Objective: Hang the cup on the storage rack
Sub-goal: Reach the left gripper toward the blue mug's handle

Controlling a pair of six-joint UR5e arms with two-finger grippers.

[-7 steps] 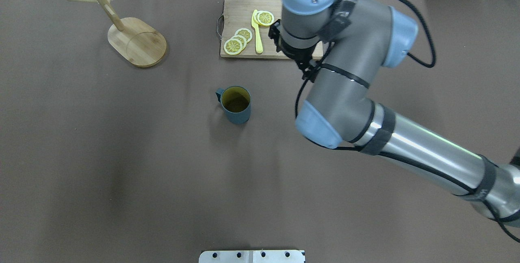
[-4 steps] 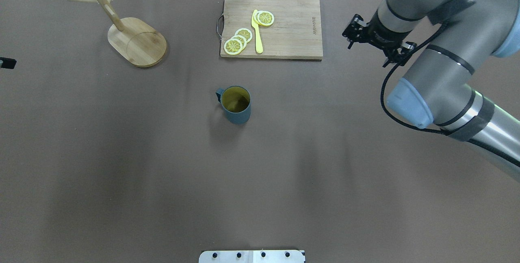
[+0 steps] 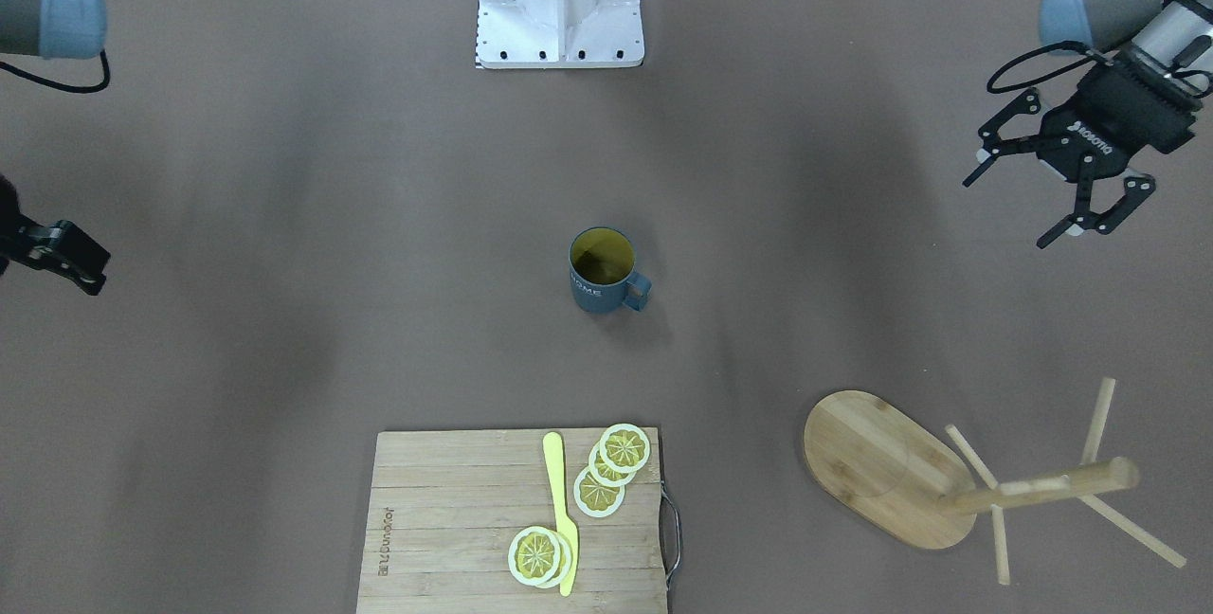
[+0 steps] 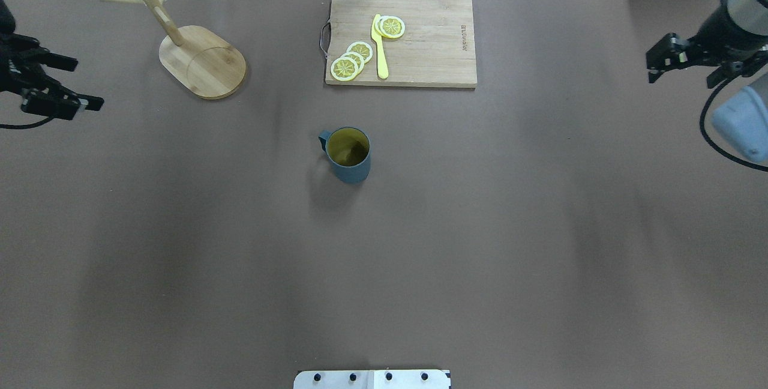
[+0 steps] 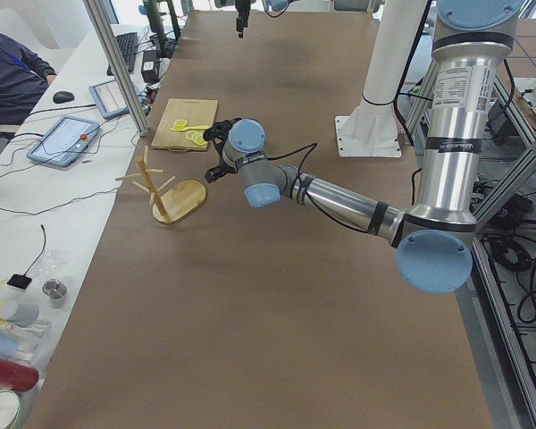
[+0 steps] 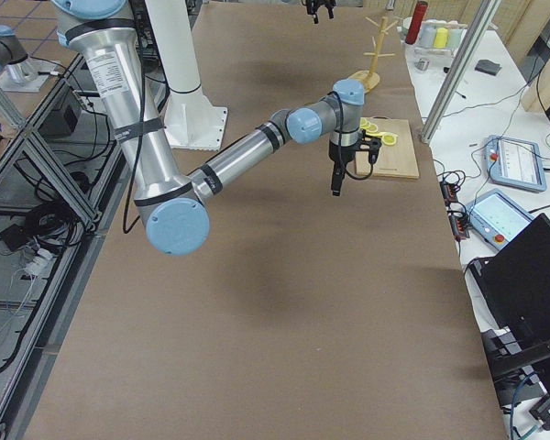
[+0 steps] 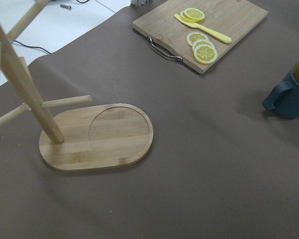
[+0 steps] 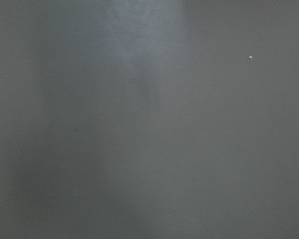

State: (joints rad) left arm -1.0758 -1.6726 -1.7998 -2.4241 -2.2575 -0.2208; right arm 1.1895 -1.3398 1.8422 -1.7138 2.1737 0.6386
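The dark slate-blue cup (image 3: pixel 597 294) shows only olive walls and shadow (image 3: pixel 603 257) inside, so the robot should expect the cup to be empty when the robot tips it sideways.
The dark slate-blue cup (image 4: pixel 348 155) stands upright at the table's middle, with its handle toward the rack's side. It also shows in the front view (image 3: pixel 602 271) and at the right edge of the left wrist view (image 7: pixel 291 92). The bamboo storage rack (image 4: pixel 203 62) stands at the far left with bare pegs, and shows in the front view (image 3: pixel 881 467) and the left wrist view (image 7: pixel 97 137). My left gripper (image 4: pixel 89 83) is open and empty at the left edge, near the rack and far from the cup; it also shows in the front view (image 3: pixel 1004 213). My right gripper (image 4: pixel 683 68) hangs at the right edge, jaws spread and empty.
A wooden cutting board (image 4: pixel 432 41) with lemon slices (image 4: pixel 354 59) and a yellow knife (image 4: pixel 380 47) lies at the far middle, beyond the cup. The robot's base plate (image 4: pixel 372 379) is at the near edge. The right wrist view shows only bare brown table.
My right arm swung from over the cutting board out to the table's right edge. My left gripper came into view at the left edge. The cup and rack have not moved.
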